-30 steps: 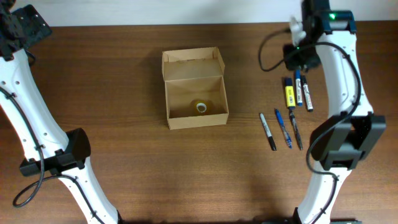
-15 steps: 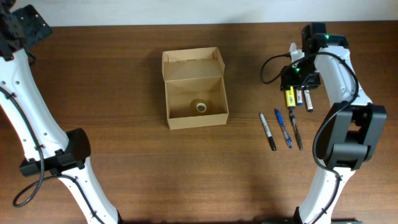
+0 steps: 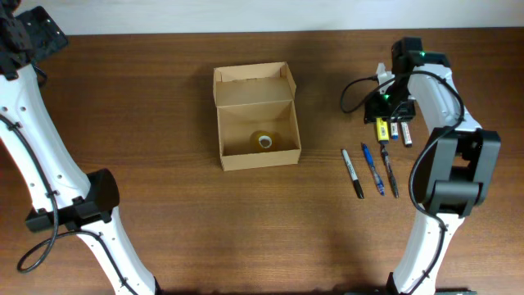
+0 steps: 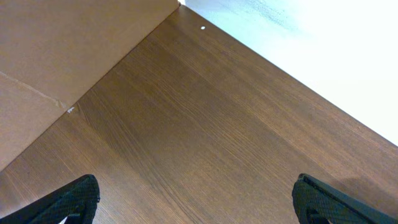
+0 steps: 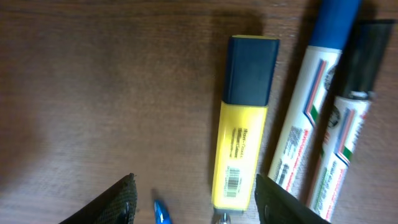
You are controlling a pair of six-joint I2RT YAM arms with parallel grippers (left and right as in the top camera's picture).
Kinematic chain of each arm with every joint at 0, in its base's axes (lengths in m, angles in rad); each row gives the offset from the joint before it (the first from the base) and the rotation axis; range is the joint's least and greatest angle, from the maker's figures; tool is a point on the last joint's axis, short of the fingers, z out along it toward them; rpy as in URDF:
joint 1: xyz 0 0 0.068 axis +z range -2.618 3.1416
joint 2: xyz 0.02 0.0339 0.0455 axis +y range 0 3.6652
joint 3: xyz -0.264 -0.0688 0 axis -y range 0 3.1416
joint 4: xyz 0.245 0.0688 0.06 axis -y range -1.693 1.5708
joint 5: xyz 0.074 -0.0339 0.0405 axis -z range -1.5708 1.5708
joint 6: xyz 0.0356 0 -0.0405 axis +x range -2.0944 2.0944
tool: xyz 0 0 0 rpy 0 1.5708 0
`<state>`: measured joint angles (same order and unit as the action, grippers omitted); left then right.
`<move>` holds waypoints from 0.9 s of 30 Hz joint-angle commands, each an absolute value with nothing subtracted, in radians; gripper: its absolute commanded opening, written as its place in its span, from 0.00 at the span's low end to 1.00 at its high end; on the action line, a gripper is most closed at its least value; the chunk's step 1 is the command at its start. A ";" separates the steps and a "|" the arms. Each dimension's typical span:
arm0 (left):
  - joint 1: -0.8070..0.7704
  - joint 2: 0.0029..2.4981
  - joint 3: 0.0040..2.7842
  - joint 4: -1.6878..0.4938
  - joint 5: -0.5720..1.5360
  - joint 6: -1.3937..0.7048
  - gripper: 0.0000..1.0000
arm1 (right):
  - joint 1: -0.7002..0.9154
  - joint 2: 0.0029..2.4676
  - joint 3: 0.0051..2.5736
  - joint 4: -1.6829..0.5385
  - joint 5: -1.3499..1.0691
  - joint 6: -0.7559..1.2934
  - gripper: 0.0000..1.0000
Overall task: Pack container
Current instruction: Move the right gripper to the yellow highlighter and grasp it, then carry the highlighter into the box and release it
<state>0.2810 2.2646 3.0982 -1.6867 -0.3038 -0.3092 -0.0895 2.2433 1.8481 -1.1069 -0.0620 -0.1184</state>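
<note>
The robot's right gripper has its open fingers across the highlighter's narrow width and a gap [image 5: 269,140] beside the blue-capped marker, so it should keep going down and close on the yellow body [image 3: 382,130].
The container [image 3: 256,123] is a tan cardboard box at the table's middle, open, with its flap lid standing at the back and a small tape roll [image 3: 264,141] inside. My right gripper [image 3: 385,111] is open and low over a yellow highlighter [image 5: 242,124] with a dark blue cap. The highlighter's lower end lies between the fingers [image 5: 286,202], nearer the right one. A blue-capped marker [image 5: 311,93] and a black-capped marker [image 5: 348,112] lie beside it. My left gripper [image 3: 29,37] is open and empty at the far left back corner, above bare table [image 4: 205,124].
Three thin pens [image 3: 372,168] lie side by side in front of the markers; the tip of a blue one [image 5: 161,213] shows between my right fingers. A flat tan surface [image 4: 68,43] fills the upper left of the left wrist view.
My right gripper has come forward from the table's back edge and down onto the marker group, over the yellow highlighter. The left arm and the box have not moved.
</note>
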 commanded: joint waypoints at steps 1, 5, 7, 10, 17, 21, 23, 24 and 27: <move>0.284 2.257 3.095 -1.687 -0.310 -0.297 1.00 | -0.094 2.272 1.839 -1.096 -0.063 -0.115 0.61; 0.284 2.257 3.095 -1.687 -0.310 -0.297 1.00 | -0.099 2.293 1.839 -1.087 -0.060 -0.114 0.61; 0.284 2.257 3.095 -1.687 -0.310 -0.297 1.00 | -0.104 2.297 1.839 -1.084 -0.060 -0.115 0.61; 0.284 2.257 3.095 -1.687 -0.310 -0.297 1.00 | -0.112 2.298 1.839 -1.073 -0.060 -0.115 0.61; 0.284 2.257 3.095 -1.687 -0.310 -0.297 1.00 | -0.126 2.309 1.839 -1.061 -0.060 -0.115 0.62; 0.284 2.257 3.095 -1.687 -0.310 -0.297 1.00 | -0.126 2.324 1.839 -1.061 -0.060 -0.118 0.62; 0.284 2.257 3.095 -1.687 -0.310 -0.297 1.00 | -0.125 2.333 1.839 -1.061 -0.060 -0.118 0.61; 0.284 2.257 3.095 -1.687 -0.310 -0.297 1.00 | -0.125 2.342 1.839 -1.061 -0.060 -0.118 0.60; 0.284 2.257 3.095 -1.687 -0.310 -0.297 1.00 | -0.125 2.362 1.839 -1.066 -0.061 -0.117 0.50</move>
